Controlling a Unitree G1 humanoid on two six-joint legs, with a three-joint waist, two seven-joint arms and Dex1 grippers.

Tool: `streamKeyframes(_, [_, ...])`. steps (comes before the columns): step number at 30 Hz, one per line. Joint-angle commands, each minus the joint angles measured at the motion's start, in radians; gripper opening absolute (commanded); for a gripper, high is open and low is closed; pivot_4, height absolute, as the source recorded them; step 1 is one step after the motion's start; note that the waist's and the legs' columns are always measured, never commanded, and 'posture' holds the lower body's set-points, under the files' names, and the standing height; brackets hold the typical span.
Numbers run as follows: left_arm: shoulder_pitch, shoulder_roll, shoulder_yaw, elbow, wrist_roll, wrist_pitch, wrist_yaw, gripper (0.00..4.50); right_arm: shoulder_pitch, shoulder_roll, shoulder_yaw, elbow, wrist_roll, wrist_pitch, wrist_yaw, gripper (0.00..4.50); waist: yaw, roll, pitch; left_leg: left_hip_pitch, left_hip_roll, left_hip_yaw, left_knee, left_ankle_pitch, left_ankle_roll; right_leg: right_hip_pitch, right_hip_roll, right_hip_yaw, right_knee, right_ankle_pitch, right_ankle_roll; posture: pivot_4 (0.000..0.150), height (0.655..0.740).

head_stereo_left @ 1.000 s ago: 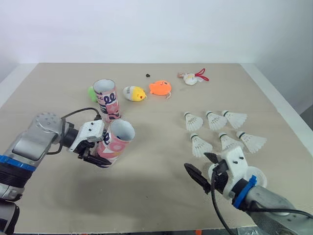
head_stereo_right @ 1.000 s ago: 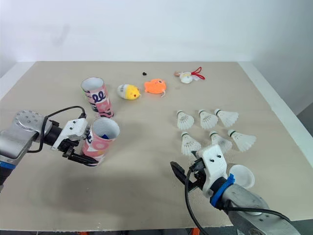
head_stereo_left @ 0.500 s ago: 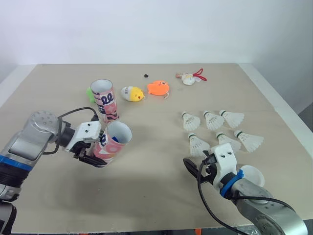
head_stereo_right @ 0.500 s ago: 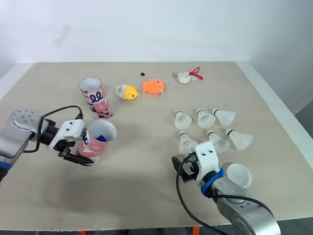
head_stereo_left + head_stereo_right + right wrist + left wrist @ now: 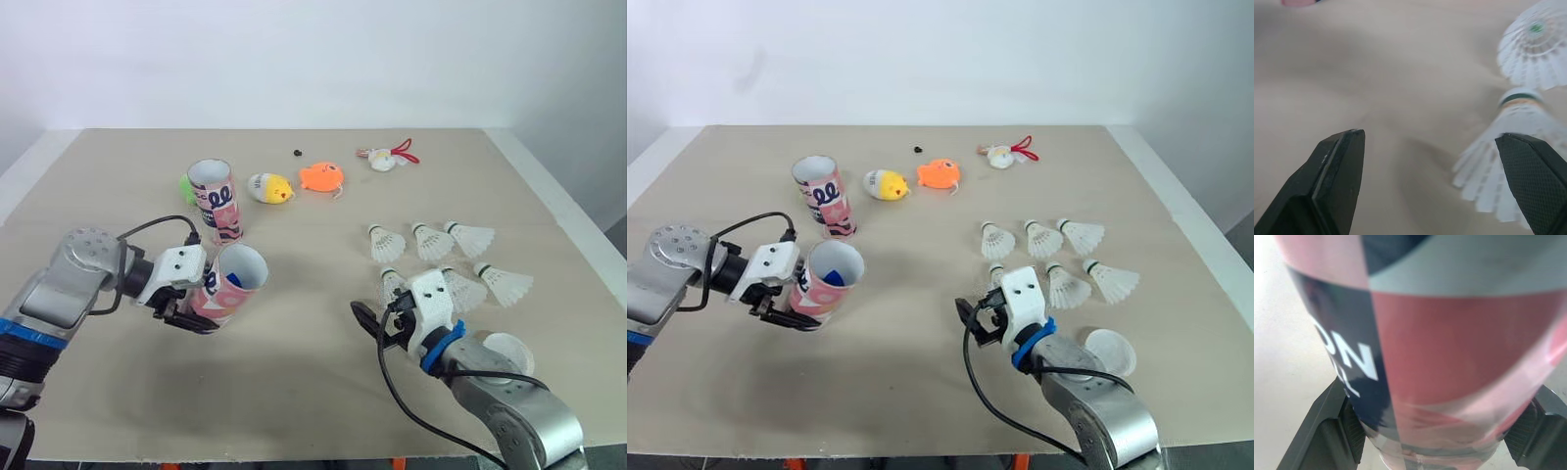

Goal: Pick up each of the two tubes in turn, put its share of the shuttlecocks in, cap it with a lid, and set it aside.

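I expect the skirt of the white shuttlecock (image 5: 392, 283) to fill the tube's opening (image 5: 243, 265) from side to side when I push the shuttlecock in, because the skirt flares nearly as wide as the tube's opening.
A pink patterned tube (image 5: 233, 284) is tilted just above the table, its open mouth up and to the right, with my left gripper (image 5: 191, 302) shut on its lower end. Something blue shows inside it. The second tube (image 5: 214, 199) stands upright behind it. Several white shuttlecocks (image 5: 431, 240) lie in two rows at the right. My right gripper (image 5: 380, 308) is open and low over the table, with the nearest shuttlecock (image 5: 1508, 147) just beside one of its fingers (image 5: 1533, 176). A white lid (image 5: 505, 348) lies behind that arm.
At the back lie a yellow chick toy (image 5: 269, 187), an orange fish toy (image 5: 320, 176), a small white toy with a red cord (image 5: 385, 157) and a tiny black bit (image 5: 296, 152). Something green (image 5: 183, 184) sits behind the standing tube. The table's right edge (image 5: 578, 230) runs close to the shuttlecocks.
My right gripper has moved forward and left, up to the nearest shuttlecock in the front row. The left gripper still holds the tilted tube in about the same place.
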Motion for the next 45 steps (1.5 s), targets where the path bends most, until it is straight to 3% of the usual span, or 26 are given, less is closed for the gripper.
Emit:
streamKeyframes(1, [0.028,-0.002,-0.014,-0.006,0.026,0.019,0.023,3.29,-0.011,0.010,0.000,-0.001,-0.019,-0.022,0.010,4.50,0.000,0.000,0.000,0.000,0.000,0.000,0.000,0.000,0.000,0.000,0.000,0.001,0.000,0.000,0.000,0.150,0.7400])
streamKeyframes(8, [0.049,0.003,-0.002,-0.037,0.017,0.044,0.028,3.29,-0.011,0.024,-0.005,0.044,-0.066,-0.036,0.009,4.50,-0.001,0.000,0.000,0.000,-0.001,0.000,0.000,0.000,0.000,0.000,0.000,0.001,0.000,0.000,0.000,0.150,0.7400])
streamKeyframes(10, [0.055,0.006,0.001,-0.046,0.015,0.052,0.026,3.25,-0.027,0.037,-0.012,0.069,-0.081,-0.040,0.002,3.99,-0.001,0.000,0.000,0.000,-0.001,0.000,0.000,0.000,0.000,0.000,0.000,0.001,0.000,0.000,0.000,0.150,0.7400])
streamKeyframes(12, [0.058,0.006,0.002,-0.050,0.016,0.054,0.026,3.25,-0.037,0.052,-0.018,0.086,-0.088,-0.052,0.004,3.10,-0.001,0.000,0.000,0.000,-0.001,0.000,0.000,0.000,0.000,0.000,0.000,0.002,0.000,0.000,0.000,0.150,0.7400])
streamKeyframes(13, [0.058,0.006,0.002,-0.051,0.017,0.056,0.027,3.25,-0.040,0.052,-0.014,0.088,-0.088,-0.057,0.012,2.95,-0.001,0.000,0.000,0.000,-0.001,0.000,0.000,0.000,0.000,0.000,0.000,0.002,0.000,0.000,0.000,0.150,0.7400])
streamKeyframes(17, [0.063,0.003,0.000,-0.063,0.017,0.064,0.030,3.25,-0.035,0.046,0.017,0.089,-0.113,-0.077,0.035,1.30,-0.001,0.000,0.000,0.000,-0.001,0.000,0.000,0.000,0.000,0.000,0.000,0.001,0.000,0.000,0.001,0.150,0.7400])
streamKeyframes(18, [0.066,0.001,-0.002,-0.070,0.015,0.068,0.030,3.25,-0.033,0.046,0.019,0.089,-0.119,-0.081,0.038,0.70,-0.001,0.000,0.000,0.000,-0.001,0.000,0.000,0.000,0.000,0.000,0.000,0.002,0.000,0.000,0.001,0.150,0.7400])
streamKeyframes(20, [0.074,-0.002,-0.003,-0.084,0.010,0.077,0.031,3.25,-0.027,0.043,0.023,0.089,-0.133,-0.089,0.044,0.08,-0.001,0.000,0.000,0.000,-0.001,0.000,0.000,0.000,0.000,0.000,0.000,0.002,0.000,-0.001,0.001,0.150,0.7400])
streamKeyframes(27, [0.081,-0.004,-0.001,-0.091,0.011,0.083,0.031,3.25,0.003,0.037,-0.008,0.039,-0.105,-0.165,0.125,0.08,-0.001,0.000,0.000,-0.001,-0.001,0.000,0.000,0.000,0.000,0.000,0.000,0.002,0.000,-0.001,0.002,0.150,0.7400])
streamKeyframes(32, [0.074,0.009,-0.018,-0.079,0.022,0.082,0.004,3.25,-0.003,-0.105,-0.041,-0.062,-0.042,-0.266,0.343,0.08,-0.002,0.001,0.000,-0.001,-0.002,0.001,0.000,0.000,-0.001,0.000,-0.001,0.002,0.000,-0.001,0.002,0.150,0.7400])
streamKeyframes(39, [0.048,0.009,-0.040,-0.042,0.042,0.061,-0.031,3.25,-0.288,-0.310,-0.089,-0.123,0.168,-0.237,0.603,0.08,-0.003,0.002,0.001,0.001,-0.001,0.000,0.000,0.000,-0.001,0.000,0.001,0.002,0.000,-0.001,0.002,0.150,0.7400])
streamKeyframes(42, [0.029,0.000,-0.052,-0.025,0.049,0.050,-0.043,3.25,-0.408,-0.342,-0.019,-0.060,0.171,-0.245,0.696,0.08,-0.002,0.002,0.001,0.001,-0.001,0.000,-0.001,0.000,-0.001,0.000,0.001,0.002,0.000,-0.002,0.001,0.150,0.7400])
streamKeyframes(45, [-0.001,-0.017,-0.069,-0.002,0.062,0.042,-0.049,3.25,-0.535,-0.349,0.110,0.052,0.076,-0.313,0.802,0.08,-0.002,0.002,0.001,0.001,-0.001,0.000,-0.001,-0.001,0.001,0.000,0.001,0.002,0.000,-0.002,0.001,0.150,0.7400])
